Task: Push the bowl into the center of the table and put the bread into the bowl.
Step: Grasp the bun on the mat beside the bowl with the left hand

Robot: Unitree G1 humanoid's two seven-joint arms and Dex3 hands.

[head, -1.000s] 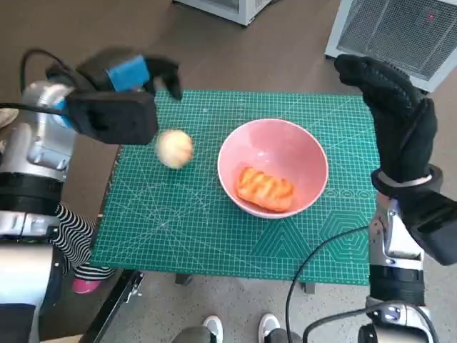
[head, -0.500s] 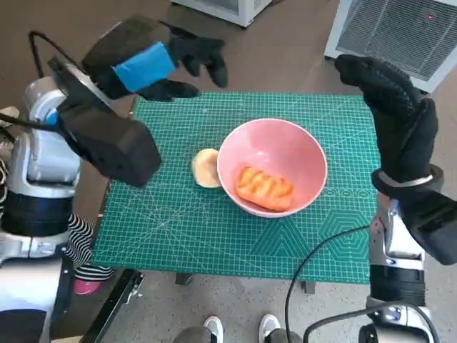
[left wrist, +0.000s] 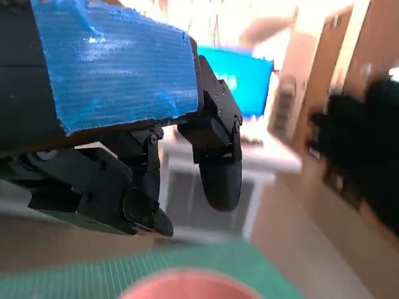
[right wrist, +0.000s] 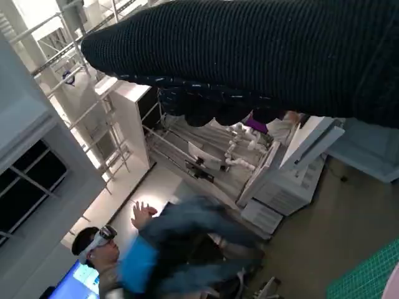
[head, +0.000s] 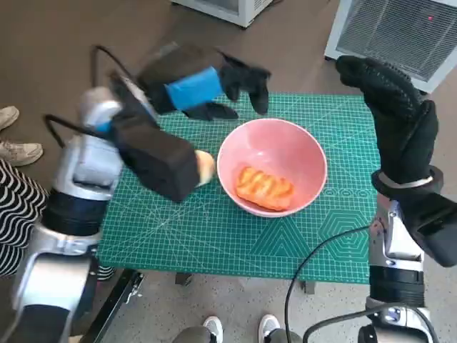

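I expect the bun (head: 206, 168) to settle next to the orange bread when I put it in, because the bowl has open pink space (head: 280, 151) beyond that bread.
The pink bowl (head: 273, 166) stands near the middle of the green mat, and an orange glazed bread (head: 265, 188) lies inside it. A pale round bun (head: 205, 168) rests on the mat against the bowl's left side, half hidden by my left forearm. My left hand (head: 214, 82) hovers above the mat's far edge, left of the bowl, fingers spread and empty. The left wrist view shows its fingers (left wrist: 219, 168) apart over the bowl's rim (left wrist: 181, 285). My right hand (head: 394, 114) is raised at the right of the table, fingers apart, holding nothing.
The green cutting mat (head: 178, 229) covers the small table. White appliances with grilles (head: 400, 28) stand beyond the far edge. A person's striped leg (head: 18, 214) and shoes (head: 18, 136) are at the left. Feet (head: 239, 326) show at the near edge. A person (right wrist: 112, 255) appears in the right wrist view.
My left arm has swung right, the hand now nearer the bowl's far side. The bun rolled from the left of the mat up against the bowl. The right hand stayed still.
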